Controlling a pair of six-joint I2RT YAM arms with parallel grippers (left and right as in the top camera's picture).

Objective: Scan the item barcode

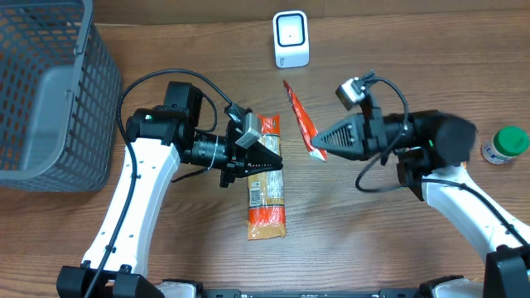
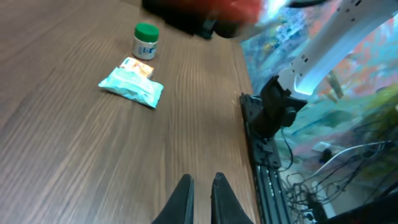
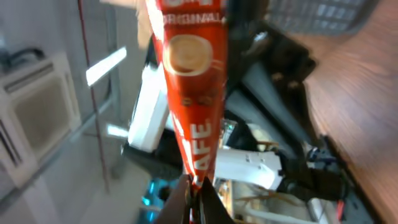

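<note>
The coffee sachet (image 1: 301, 118) is on its edge in my right gripper, so next I turn its printed side up and move its back over the white barcode scanner (image 1: 291, 39).
My right gripper (image 1: 319, 143) is shut on the lower end of a long red coffee sachet (image 1: 299, 117), held above the table and pointing toward the white barcode scanner (image 1: 291, 39) at the back. In the right wrist view the sachet (image 3: 189, 74) rises from my shut gripper (image 3: 194, 185) with its printed face showing; I see no barcode on it. My left gripper (image 1: 276, 161) is shut and empty, hovering over an orange and yellow packet (image 1: 267, 194) lying on the table. In the left wrist view its gripper (image 2: 202, 183) has nothing between the fingers.
A grey plastic basket (image 1: 50, 91) stands at the far left. A green-capped bottle (image 1: 505, 145) sits at the right edge, also visible as the bottle (image 2: 145, 41) beside a teal packet (image 2: 132, 84) in the left wrist view.
</note>
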